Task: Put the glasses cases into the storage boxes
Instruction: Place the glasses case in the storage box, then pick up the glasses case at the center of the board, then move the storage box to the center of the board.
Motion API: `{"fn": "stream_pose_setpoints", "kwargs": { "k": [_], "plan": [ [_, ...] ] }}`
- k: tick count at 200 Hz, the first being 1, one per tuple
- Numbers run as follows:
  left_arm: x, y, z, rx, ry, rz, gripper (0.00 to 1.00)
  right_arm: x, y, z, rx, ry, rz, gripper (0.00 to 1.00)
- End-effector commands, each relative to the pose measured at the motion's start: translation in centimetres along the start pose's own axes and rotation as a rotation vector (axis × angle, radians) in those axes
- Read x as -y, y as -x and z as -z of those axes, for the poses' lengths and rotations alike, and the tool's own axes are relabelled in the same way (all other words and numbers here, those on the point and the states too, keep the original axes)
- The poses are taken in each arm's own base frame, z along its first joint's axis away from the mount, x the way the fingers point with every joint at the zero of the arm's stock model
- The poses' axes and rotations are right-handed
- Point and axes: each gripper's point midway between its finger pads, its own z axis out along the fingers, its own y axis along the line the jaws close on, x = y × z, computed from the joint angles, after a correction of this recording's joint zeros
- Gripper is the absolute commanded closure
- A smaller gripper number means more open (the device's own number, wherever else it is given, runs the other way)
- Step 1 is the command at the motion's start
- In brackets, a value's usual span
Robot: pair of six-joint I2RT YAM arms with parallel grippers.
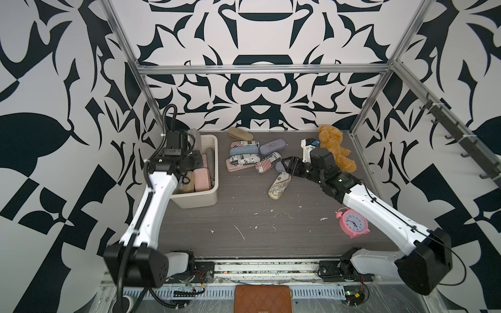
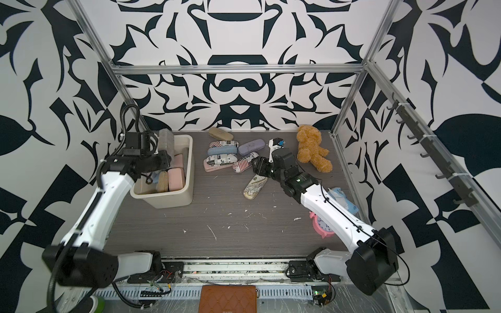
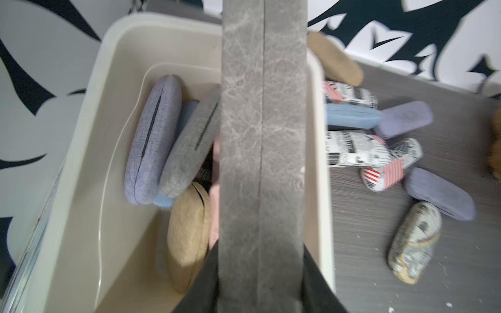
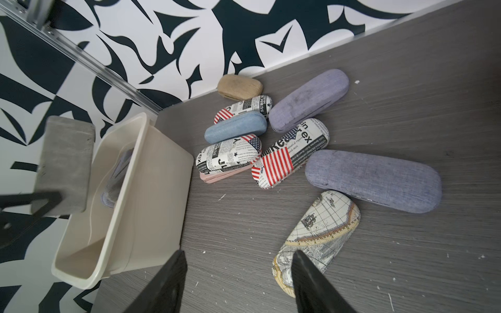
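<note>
The storage box is a long way from the map-print case [image 1: 279,186], so my left gripper should put its grey case inside and pull the box [image 1: 214,172] toward my right gripper.
My left gripper [image 3: 260,252] is shut on a grey marbled glasses case [image 3: 263,130], held over the far end of the cream storage box [image 1: 214,162] and also seen in a top view [image 2: 166,139]. Inside the box lie lilac [image 3: 153,135], grey [image 3: 189,146], tan [image 3: 187,233] and pink [image 1: 202,177] cases. Several more cases lie clustered on the table: tan [image 4: 240,86], blue [image 4: 235,127], two lilac [image 4: 309,100] [image 4: 374,180], newspaper/flag print [image 4: 291,151] and a map print [image 4: 317,238]. My right gripper [image 4: 238,254] hangs open well above the table beside the map-print case, nothing between its fingers.
A brown teddy bear [image 1: 336,149] sits at the back right. A pink alarm clock [image 1: 352,222] stands by my right arm, and a blue-white packet [image 2: 341,200] lies behind it. A brown quilted wallet [image 1: 262,298] rests off the front edge.
</note>
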Motion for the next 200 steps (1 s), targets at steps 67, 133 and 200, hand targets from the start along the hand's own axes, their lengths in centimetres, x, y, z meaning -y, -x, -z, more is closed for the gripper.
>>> {"fn": "stream_pose_setpoints", "kwargs": {
  "k": [67,133,200],
  "plan": [
    [1.8,-0.3,-2.9,-0.161,0.01,-0.122,0.0,6.0,-1.3,-2.6,-0.092,-0.272,0.078,0.2],
    [5.1,-2.1,5.2,0.01,-0.244,-0.019,0.01,10.2,-4.1,-7.6,-0.198,-0.507,0.137,0.2],
    [6.3,-7.1,1.3,-0.083,-0.265,0.022,0.01,10.3,-8.8,-12.4,-0.32,-0.567,0.124,0.19]
  ]
}}
